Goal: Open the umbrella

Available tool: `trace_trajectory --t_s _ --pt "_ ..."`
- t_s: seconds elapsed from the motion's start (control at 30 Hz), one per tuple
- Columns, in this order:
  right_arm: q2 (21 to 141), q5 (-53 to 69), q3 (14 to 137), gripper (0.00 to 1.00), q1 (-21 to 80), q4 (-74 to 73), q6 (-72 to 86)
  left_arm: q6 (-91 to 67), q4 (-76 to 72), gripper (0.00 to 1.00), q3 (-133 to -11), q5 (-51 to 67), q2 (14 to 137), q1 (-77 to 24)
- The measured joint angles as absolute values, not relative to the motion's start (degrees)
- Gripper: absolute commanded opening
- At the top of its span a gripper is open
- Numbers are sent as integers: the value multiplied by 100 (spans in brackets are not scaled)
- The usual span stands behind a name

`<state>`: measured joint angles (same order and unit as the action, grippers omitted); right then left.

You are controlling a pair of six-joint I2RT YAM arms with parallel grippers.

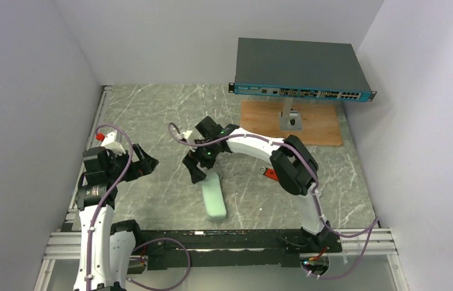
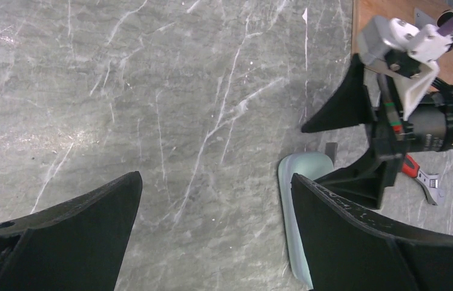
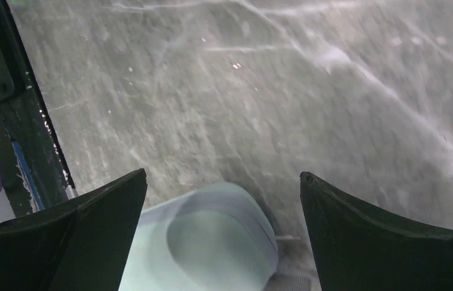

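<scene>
The case's grey tab [image 2: 331, 150] points away from my left gripper. My right gripper should swing the case around and take hold of the end [image 1: 216, 212] opposite the tab.
No umbrella shows in any view. A mint-green oblong clamshell case [image 1: 214, 194] lies shut on the marble table, near the front middle. My right gripper [image 1: 195, 171] hangs open just above the case's far end. In the right wrist view the case [image 3: 212, 242] sits low between the spread fingers of that gripper [image 3: 223, 174], which touch nothing. My left gripper [image 1: 146, 162] stands open to the left of the case, apart from it. In the left wrist view the case [image 2: 300, 182] shows beside the right finger of the left gripper [image 2: 215, 177], over bare table.
A grey network switch [image 1: 303, 73] stands on a post over a wooden board [image 1: 290, 124] at the back right. A red-handled wrench [image 1: 269, 174] lies right of the case, under the right arm. Walls close in the left, back and right sides.
</scene>
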<state>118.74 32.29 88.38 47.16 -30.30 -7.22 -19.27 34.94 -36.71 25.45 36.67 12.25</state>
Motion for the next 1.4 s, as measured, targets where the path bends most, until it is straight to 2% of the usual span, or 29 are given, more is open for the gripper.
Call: trace_trajectory --t_s 0.27,0.43,0.5,0.6,0.77,0.83,0.97,1.1,1.4 --pt "11824 3011 9181 100 5133 -3695 -2224 -2158 3339 100 -3671 3151 3938 1304" --pt "11168 2543 8774 100 5096 -3795 -2095 -2324 3168 100 -3671 3468 4040 1350" --pt "10597 2377 8309 96 5026 -3708 -1693 -2349 3107 100 -3671 3514 4040 1356" --pt "9644 2198 7505 83 4947 -3522 -1072 -2377 3039 100 -3671 3531 4040 1365" --pt "8969 2056 6563 80 4884 -3328 -497 -2488 3002 98 -3671 3535 4042 1400" --pt "9096 2171 6420 80 4858 -3336 -381 -2589 2982 98 -3656 3570 4042 1441" --pt "9588 2840 6453 91 4781 -3299 -207 -2773 2967 98 -3514 3645 4038 1562" --pt "10119 3601 6770 94 4722 -3291 -185 -2823 3011 98 -3472 3664 4034 1634" --pt "11751 4104 8943 93 4956 -3485 -652 -2976 2982 98 -3452 3721 4036 1907"
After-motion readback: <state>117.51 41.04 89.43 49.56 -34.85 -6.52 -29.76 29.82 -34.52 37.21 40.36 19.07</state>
